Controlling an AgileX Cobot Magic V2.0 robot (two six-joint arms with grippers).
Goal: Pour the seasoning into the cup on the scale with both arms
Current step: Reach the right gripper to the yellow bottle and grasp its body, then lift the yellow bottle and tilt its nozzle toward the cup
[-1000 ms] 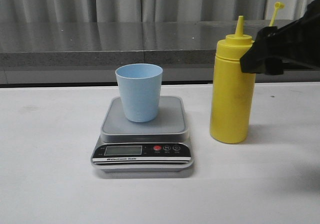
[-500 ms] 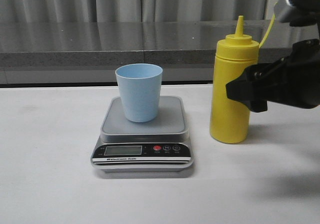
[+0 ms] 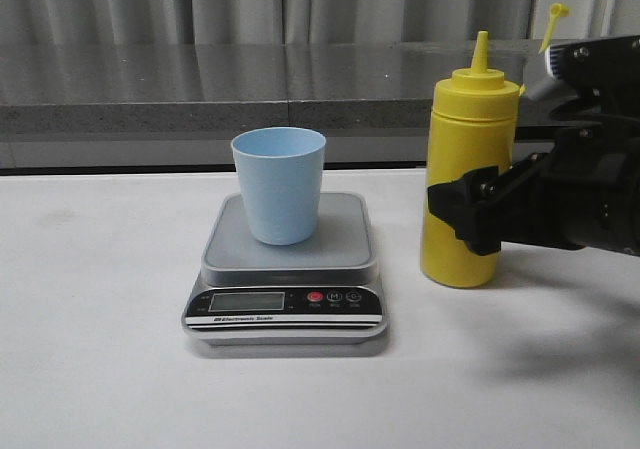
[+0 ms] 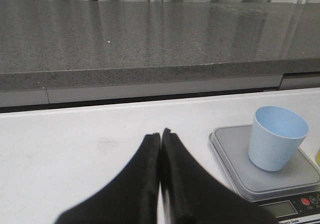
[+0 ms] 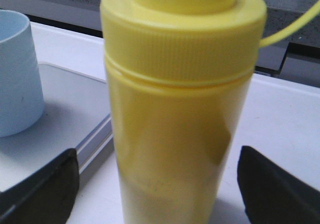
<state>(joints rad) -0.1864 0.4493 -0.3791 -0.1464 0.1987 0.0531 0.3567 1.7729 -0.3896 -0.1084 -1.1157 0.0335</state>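
The open fingers of my right gripper are low around the seasoning bottle's middle (image 5: 172,166). I should move them up closer to the cap (image 3: 468,137) before I close them and lift the bottle to pour.
The yellow seasoning bottle (image 3: 468,149) stands upright on the white table, right of the scale (image 3: 340,241). The pale blue cup (image 3: 279,184) stands on the scale's platform. My right gripper (image 3: 466,217) is open, with one finger on each side of the bottle's middle and a gap at both sides. In the right wrist view the bottle (image 5: 175,109) fills the space between the fingers (image 5: 42,186), with the cup (image 5: 15,74) and scale (image 5: 65,102) beside it. My left gripper (image 4: 160,134) is shut and empty above the table, left of the scale (image 4: 232,156) and cup (image 4: 276,144). It is out of the front view.
A grey stone ledge (image 3: 200,89) runs along the back of the table, with curtains behind it. The bottle's cap strap (image 3: 552,24) sticks up to the right of the nozzle. The right arm's black body (image 3: 590,199) sits to the right of the bottle.
My right gripper has come down and to the left, from beside the bottle's shoulder to around its middle. The bottle, cup and scale have not moved.
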